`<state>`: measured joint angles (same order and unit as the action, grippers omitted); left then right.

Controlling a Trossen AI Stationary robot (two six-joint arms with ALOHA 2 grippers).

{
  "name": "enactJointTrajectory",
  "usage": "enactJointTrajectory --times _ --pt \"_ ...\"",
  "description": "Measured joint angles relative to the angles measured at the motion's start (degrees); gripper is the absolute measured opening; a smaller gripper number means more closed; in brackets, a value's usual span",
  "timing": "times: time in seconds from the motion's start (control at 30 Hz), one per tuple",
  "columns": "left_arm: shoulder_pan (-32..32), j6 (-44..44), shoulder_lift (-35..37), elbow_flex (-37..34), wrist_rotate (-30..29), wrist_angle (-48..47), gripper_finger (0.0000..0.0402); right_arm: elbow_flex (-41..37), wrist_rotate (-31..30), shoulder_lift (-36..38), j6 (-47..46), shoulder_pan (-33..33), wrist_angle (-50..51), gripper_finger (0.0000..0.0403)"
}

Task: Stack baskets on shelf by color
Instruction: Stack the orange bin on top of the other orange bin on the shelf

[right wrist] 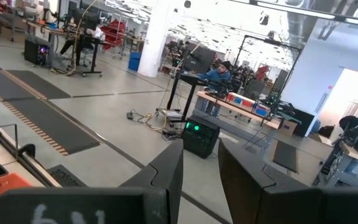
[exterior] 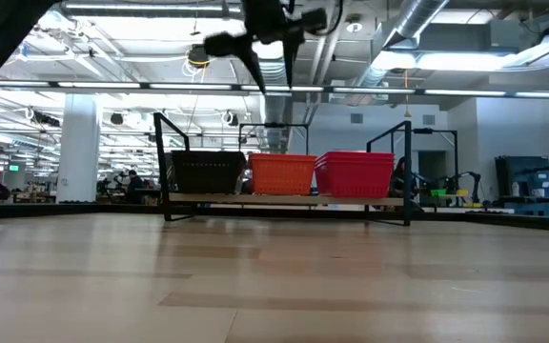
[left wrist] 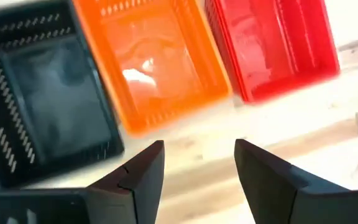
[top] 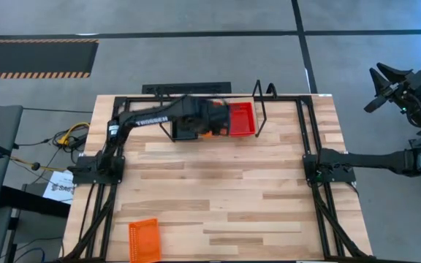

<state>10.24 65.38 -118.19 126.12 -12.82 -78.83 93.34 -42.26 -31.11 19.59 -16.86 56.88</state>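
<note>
My left gripper is moving toward the loose orange basket's long rim (top: 159, 238), which faces open wood (top: 183, 235). It should carry on until its fingers are on both sides of that rim, then close.
On the wire shelf (top: 263, 109) at the table's far edge, black baskets (exterior: 208, 173), orange baskets (exterior: 282, 174) and red-pink baskets (exterior: 355, 173) stand side by side on its base. My left gripper (left wrist: 199, 149) hovers open above them, over the orange basket (left wrist: 154, 62), with the black one (left wrist: 42, 93) and the red-pink stack (left wrist: 272, 43) on either side; it holds nothing. One more orange basket (top: 143, 239) lies flat near the table's near left corner. My right gripper (top: 377, 89) waits off the table's right side, open (right wrist: 201, 155).
A black rail frame (top: 309, 131) surrounds the work area, with both arm bases mounted on it. Bare wooden tabletop (top: 225, 197) stretches between the shelf and the near edge. Cables and equipment lie beyond the table's left edge (top: 57, 146).
</note>
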Motion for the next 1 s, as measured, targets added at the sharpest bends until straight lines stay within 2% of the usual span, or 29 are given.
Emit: enactJointTrajectory --times 0.13,0.2,0.4,0.53,0.83,1.0 --pt "-7.1 9.3 0.1 0.8 -4.3 -6.4 0.0184 0.0 0.0 0.0 0.0 0.0 0.0 0.0120" --pt "-10.7 15.6 0.0 0.8 -3.8 -11.4 0.0184 0.0 0.0 0.0 0.0 0.0 -0.2 0.0120" --pt "-19.6 30.1 0.6 -1.4 -0.7 -10.9 0.0184 0.0 0.0 0.0 0.0 0.0 -1.4 0.0120" --pt "-24.1 40.9 0.4 -2.7 3.6 -11.1 0.0184 0.0 0.0 0.0 0.0 0.0 -2.3 0.0120" --pt "-33.1 61.1 0.5 -9.0 23.1 -10.2 0.0184 0.0 0.1 0.0 -0.1 0.0 -2.2 0.0120" --pt "-38.1 71.1 0.5 -9.4 25.7 -8.8 0.0183 0.0 0.1 0.0 -0.1 0.0 -2.2 0.0120"
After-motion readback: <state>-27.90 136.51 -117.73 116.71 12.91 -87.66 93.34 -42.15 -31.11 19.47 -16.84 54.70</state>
